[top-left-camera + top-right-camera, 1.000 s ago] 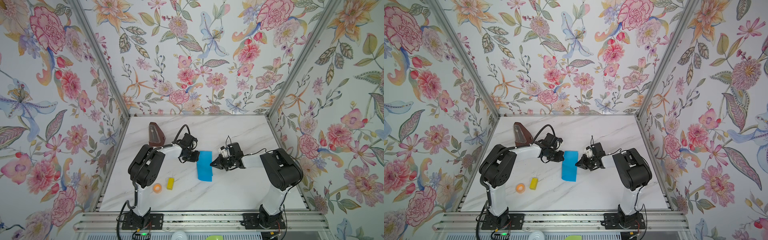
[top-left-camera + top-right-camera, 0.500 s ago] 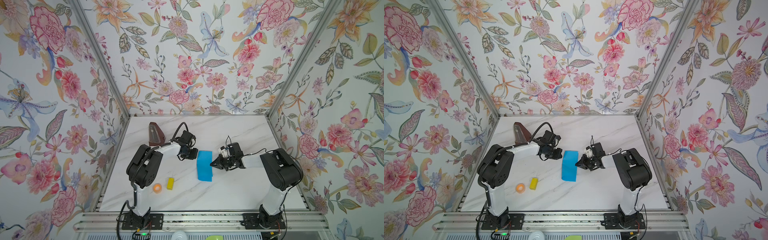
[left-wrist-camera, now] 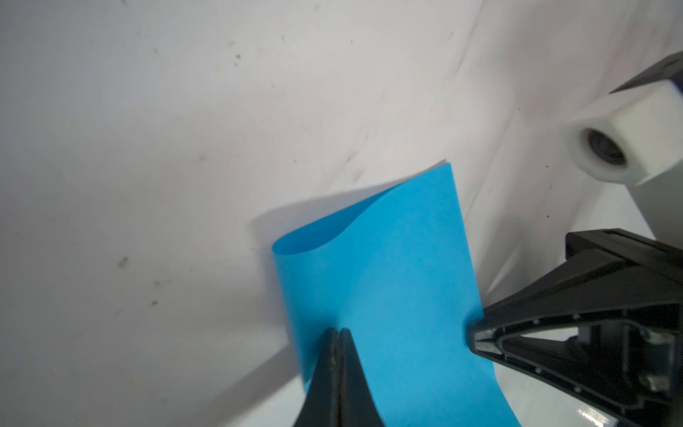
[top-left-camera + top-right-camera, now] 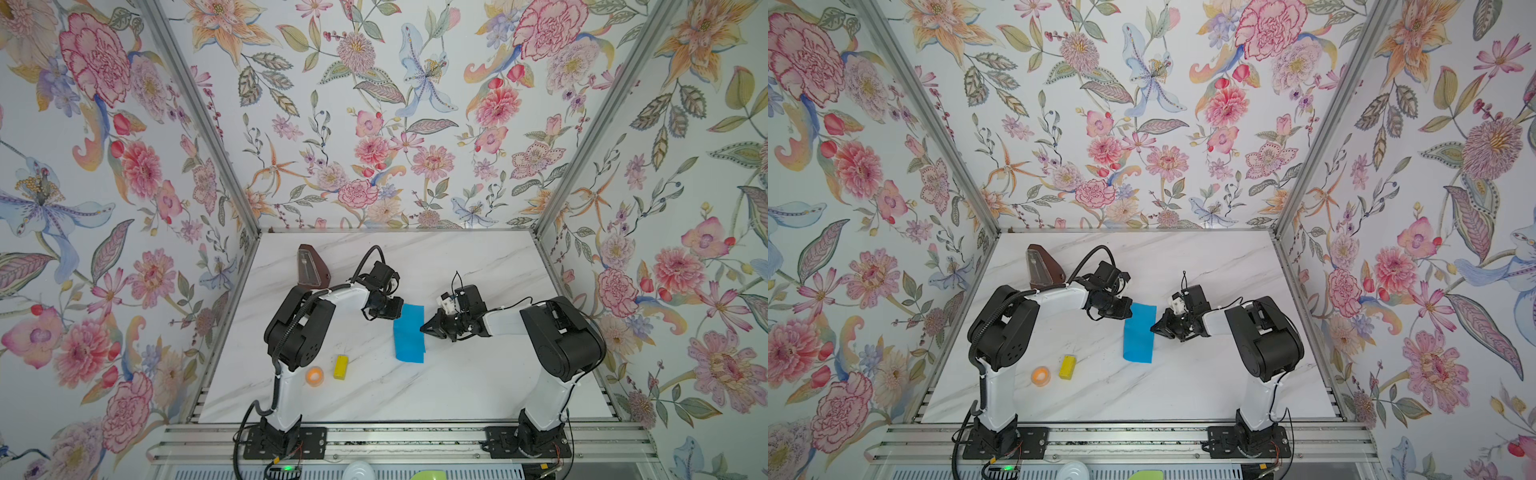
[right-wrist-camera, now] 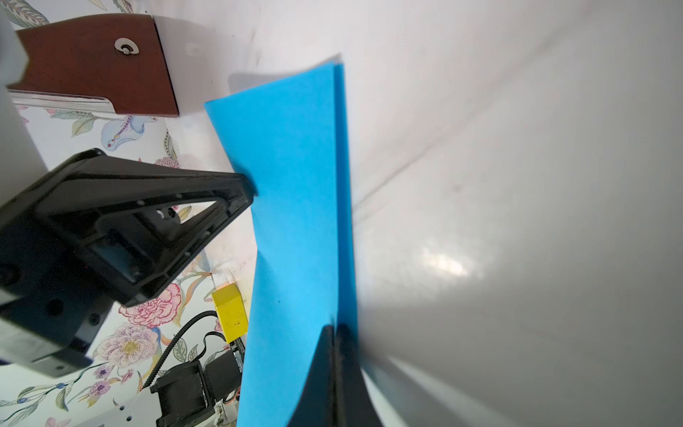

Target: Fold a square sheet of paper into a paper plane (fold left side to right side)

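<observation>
The paper's fold still bulges at its far end [image 3: 306,246], so my left gripper should go back and press that end flat before creasing toward the fold's near end [image 4: 397,358].
The square sheet of paper [image 4: 409,334] [image 4: 1139,334] lies mid-table as a narrow bright blue rectangle, doubled over. Its left fold [image 3: 295,251] still bulges in a soft curve, and two edges run together along its right side [image 5: 342,185]. My left gripper [image 4: 400,311] [image 3: 338,331] is shut, its tips resting on the upper layer near the far left corner. My right gripper [image 4: 422,328] [image 5: 334,327] is shut too, its tips on the paper's right edge. I see no paper between either pair of jaws. No paper plane shape shows.
A yellow block [image 4: 340,367] and an orange ring [image 4: 314,376] lie at the front left of the marble table [image 4: 457,382]. A brown wedge-shaped object [image 4: 311,268] stands at the back left, behind my left arm. Flowered walls enclose three sides.
My left gripper drew back a little from the paper's far left corner and has come onto it again. The paper and the right gripper have not moved.
</observation>
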{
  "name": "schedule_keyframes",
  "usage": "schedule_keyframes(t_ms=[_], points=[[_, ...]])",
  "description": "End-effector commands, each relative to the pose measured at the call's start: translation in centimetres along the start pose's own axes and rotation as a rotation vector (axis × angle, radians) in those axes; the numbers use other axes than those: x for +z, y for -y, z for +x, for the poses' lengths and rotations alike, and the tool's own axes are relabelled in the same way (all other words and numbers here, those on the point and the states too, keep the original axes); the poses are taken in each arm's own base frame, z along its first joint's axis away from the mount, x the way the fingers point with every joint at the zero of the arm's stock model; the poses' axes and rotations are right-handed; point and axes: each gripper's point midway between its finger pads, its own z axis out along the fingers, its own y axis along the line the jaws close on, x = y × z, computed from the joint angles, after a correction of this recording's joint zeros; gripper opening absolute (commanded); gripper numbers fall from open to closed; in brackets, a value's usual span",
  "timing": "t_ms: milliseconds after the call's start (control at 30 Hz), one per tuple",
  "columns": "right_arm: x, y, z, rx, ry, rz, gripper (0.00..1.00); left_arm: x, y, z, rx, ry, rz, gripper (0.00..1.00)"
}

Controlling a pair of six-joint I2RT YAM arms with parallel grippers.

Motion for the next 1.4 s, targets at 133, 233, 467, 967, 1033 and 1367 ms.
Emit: schedule_keyframes(t_ms=[133, 233, 467, 967, 1033, 1367], points=[[0.1, 3.4, 1.7, 0.075, -0.033, 0.126, 0.00, 0.5, -4.9, 1.1, -0.035, -0.053, -0.166, 0.00], [0.1, 3.4, 1.8, 0.075, -0.034, 0.130, 0.00, 0.5, -6.5, 2.0, -0.048, -0.072, -0.209, 0.00], [0.0, 3.4, 1.9, 0.068, -0.034, 0.131, 0.00, -1.4, -6.2, 0.8, -0.039, -0.027, -0.183, 0.00], [0.4, 3.6, 2.0, 0.072, -0.043, 0.133, 0.00, -0.5, 1.1, -2.6, -0.029, 0.052, 0.067, 0.00], [0.3, 3.6, 2.0, 0.072, -0.042, 0.135, 0.00, -0.3, 1.1, -2.8, -0.027, 0.052, 0.069, 0.00], [0.3, 3.6, 2.0, 0.072, -0.043, 0.137, 0.00, 1.4, -2.6, -1.5, -0.040, 0.002, -0.045, 0.00]])
